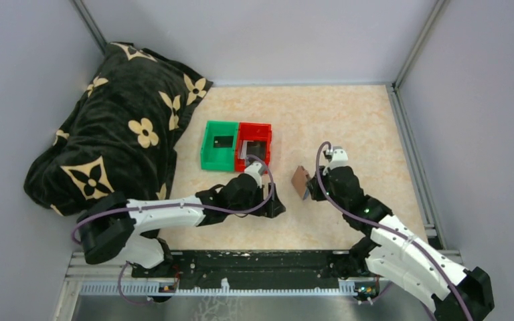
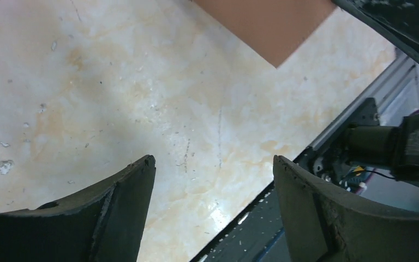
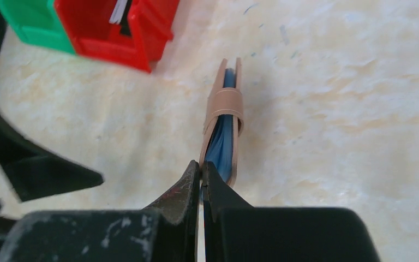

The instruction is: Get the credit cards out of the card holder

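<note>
The strap goes around the card holder's flaps, so the robot's right gripper should put the upright card holder down flat before the left gripper reaches for the strap.
The tan card holder is held upright above the table by my right gripper, which is shut on one of its flaps. In the right wrist view the card holder stands edge-on, with blue lining between its flaps and a tan strap round it. No card shows inside it. My left gripper is open and empty, low over the table, left of the holder. Only a corner of the holder's tan face shows at the top of the left wrist view. A dark card lies in the green bin and grey and dark cards in the red bin.
A green bin and a red bin stand joined behind my left gripper; they also show at the top left of the right wrist view. A black flowered blanket is heaped at the left. Metal rails border the table.
</note>
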Tool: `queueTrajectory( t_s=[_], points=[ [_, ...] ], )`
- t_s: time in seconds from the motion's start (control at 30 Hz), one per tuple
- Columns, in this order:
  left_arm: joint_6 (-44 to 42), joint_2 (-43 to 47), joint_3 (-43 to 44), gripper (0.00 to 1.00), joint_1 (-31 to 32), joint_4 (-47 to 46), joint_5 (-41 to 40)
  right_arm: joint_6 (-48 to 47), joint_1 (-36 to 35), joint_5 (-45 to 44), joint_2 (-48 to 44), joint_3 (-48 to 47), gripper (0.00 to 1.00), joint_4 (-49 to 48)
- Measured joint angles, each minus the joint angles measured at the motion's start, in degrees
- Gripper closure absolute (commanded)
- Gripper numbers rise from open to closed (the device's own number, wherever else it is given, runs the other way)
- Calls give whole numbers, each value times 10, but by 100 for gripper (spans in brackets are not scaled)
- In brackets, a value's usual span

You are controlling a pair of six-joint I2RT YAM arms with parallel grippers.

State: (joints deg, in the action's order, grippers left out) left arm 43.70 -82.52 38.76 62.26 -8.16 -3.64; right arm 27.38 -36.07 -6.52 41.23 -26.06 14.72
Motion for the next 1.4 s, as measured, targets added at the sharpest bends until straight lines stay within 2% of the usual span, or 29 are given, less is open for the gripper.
queueTrajectory(
  t_s=[0.2, 0.4, 0.63, 0.9, 0.97, 1.0, 1.1, 1.2, 1.3, 1.33, 1.4],
  points=[
    [-14, 61, 3, 14, 0, 17, -21, -51, 0, -124, 11, -50, 100, 37],
    [-16, 65, 1, 14, 0, 33, -36, -92, -18, -222, 87, -100, 100, 53],
    [-17, 80, -2, 13, 0, 54, -59, -107, -146, -348, 249, -141, 100, 74],
    [-15, 130, -14, 13, 0, 87, -103, -75, -269, -408, 382, -193, 99, 80],
    [-14, 145, -18, 13, -1, 98, -115, -59, -288, -413, 401, -202, 63, 81],
    [-13, 153, -19, 13, -1, 104, -121, -50, -296, -413, 407, -202, 52, 78],
    [-17, 176, -23, 12, -3, 123, -136, -26, -312, -409, 406, -199, 43, 72],
    [-18, 193, -26, 12, -3, 134, -147, -16, -313, -384, 370, -169, 42, 51],
    [-19, 199, -26, 17, -4, 133, -155, -21, -314, -360, 293, -124, 42, 28],
    [-20, 198, -26, 20, -4, 132, -157, -23, -311, -354, 268, -114, 45, 20],
    [-21, 189, -26, 31, -5, 128, -158, -24, -287, -323, 223, -98, 60, -1]
  ],
)
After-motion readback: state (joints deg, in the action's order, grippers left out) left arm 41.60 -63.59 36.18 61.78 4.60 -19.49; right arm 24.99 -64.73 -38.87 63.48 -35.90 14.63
